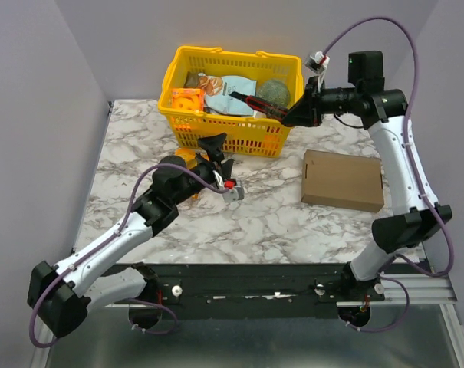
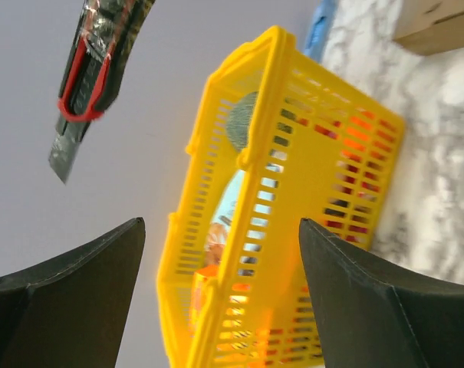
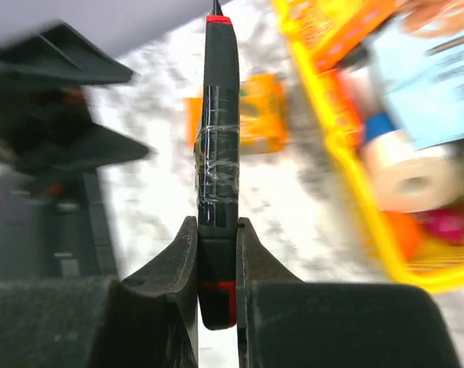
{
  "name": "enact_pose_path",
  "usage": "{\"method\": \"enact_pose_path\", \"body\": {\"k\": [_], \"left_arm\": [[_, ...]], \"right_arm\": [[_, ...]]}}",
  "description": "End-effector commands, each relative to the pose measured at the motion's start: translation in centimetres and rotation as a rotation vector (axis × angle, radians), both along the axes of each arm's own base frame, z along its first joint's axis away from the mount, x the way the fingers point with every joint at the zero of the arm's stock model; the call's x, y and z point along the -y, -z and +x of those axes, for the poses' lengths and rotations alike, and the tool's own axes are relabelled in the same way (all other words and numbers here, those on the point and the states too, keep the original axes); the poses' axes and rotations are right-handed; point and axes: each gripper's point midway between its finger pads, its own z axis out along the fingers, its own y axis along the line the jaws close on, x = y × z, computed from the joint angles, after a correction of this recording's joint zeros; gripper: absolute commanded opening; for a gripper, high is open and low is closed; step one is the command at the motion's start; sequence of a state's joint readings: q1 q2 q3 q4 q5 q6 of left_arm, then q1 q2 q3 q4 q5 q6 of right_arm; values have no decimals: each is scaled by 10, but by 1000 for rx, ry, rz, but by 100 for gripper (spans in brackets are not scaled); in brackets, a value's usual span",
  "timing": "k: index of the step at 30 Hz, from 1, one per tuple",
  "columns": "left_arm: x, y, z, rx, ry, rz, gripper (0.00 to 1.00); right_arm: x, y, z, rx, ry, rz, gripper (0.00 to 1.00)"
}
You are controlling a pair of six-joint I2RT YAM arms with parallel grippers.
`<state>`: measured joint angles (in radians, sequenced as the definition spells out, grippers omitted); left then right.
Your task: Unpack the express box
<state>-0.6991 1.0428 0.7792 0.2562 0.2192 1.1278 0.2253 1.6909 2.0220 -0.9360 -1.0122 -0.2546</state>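
Next, my left gripper grips the jutting blade end and keeps it still while my right gripper opens, because my right gripper is holding the utility knife near its back end.
The express box lies flat and closed on the marble table, right of centre; its corner shows in the left wrist view. My right gripper hovers above the yellow basket's right front corner, shut on a black and red utility knife. The right wrist view shows the knife clamped upright between the jaws of that gripper. The knife also shows in the left wrist view. My left gripper is open and empty just in front of the basket, its jaws wide apart.
The yellow basket stands at the back centre and holds an orange box, a light blue packet and a grey-green round item. A small orange item lies on the table by the left gripper.
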Motion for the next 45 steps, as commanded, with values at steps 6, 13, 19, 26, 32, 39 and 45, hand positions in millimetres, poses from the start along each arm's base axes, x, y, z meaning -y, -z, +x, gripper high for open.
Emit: {"method": "enact_pose_path", "body": {"k": [6,13,19,26,32,39,45], "left_arm": [[-4,-50,-40,-469,53,-86,90],[21,-31,-41,-708,135,135,83],[47,-26,-46,-731,293,139,77],[60,-32,-8,-642,209,19,66],[56,-29,-8,-621,199,15,63],[59,-24,-5,-664,183,-4,51],[62,-19,5,-663,157,4,51]], "right_arm": [[54,60,6,503,-15,-453,1],[49,52,-11,668,-107,-579,1],[43,47,-23,697,-133,-559,1],[30,50,-40,733,-177,-545,1],[26,46,-42,747,-181,-541,1],[18,42,-48,777,-222,-527,1],[12,36,-53,788,-229,-505,1]]}}
